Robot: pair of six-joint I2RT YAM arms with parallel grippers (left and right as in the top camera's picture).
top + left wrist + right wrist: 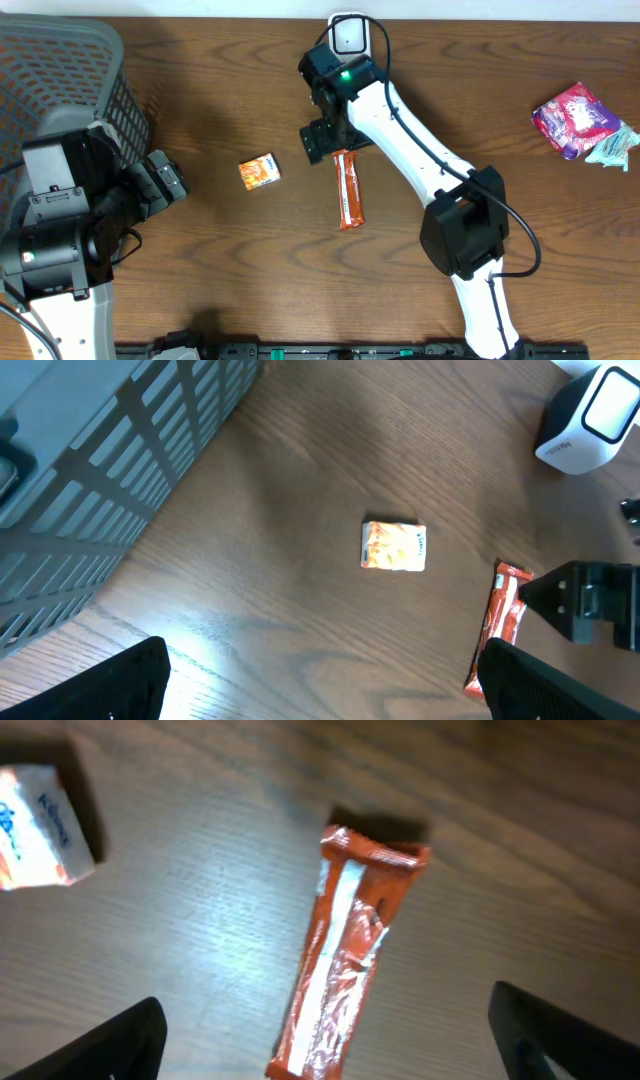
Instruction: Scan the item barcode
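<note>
The orange snack bar's far end [344, 157] has my open right gripper hovering at it, so next I move back along the bar and grip it near its near end [351, 220] before I lift it.
An orange snack bar [348, 190] lies flat on the wooden table, silver seam up. My right gripper [325, 140] hovers just above its far end. In the right wrist view the bar [350, 960] lies loose between the wide-apart fingers [100, 1050], so the right gripper [325, 1055] is open. A small orange packet [259, 172] rests to the bar's left. The white barcode scanner [348, 35] stands at the table's back edge. My left gripper [165, 180] is open near the basket, and in its wrist view the left gripper [330, 695] holds nothing.
A grey mesh basket [70, 70] fills the back left corner. A pink packet [572, 118] and a teal one [612, 148] lie at the far right. The left wrist view shows the scanner [585, 415] and the small packet [393, 547].
</note>
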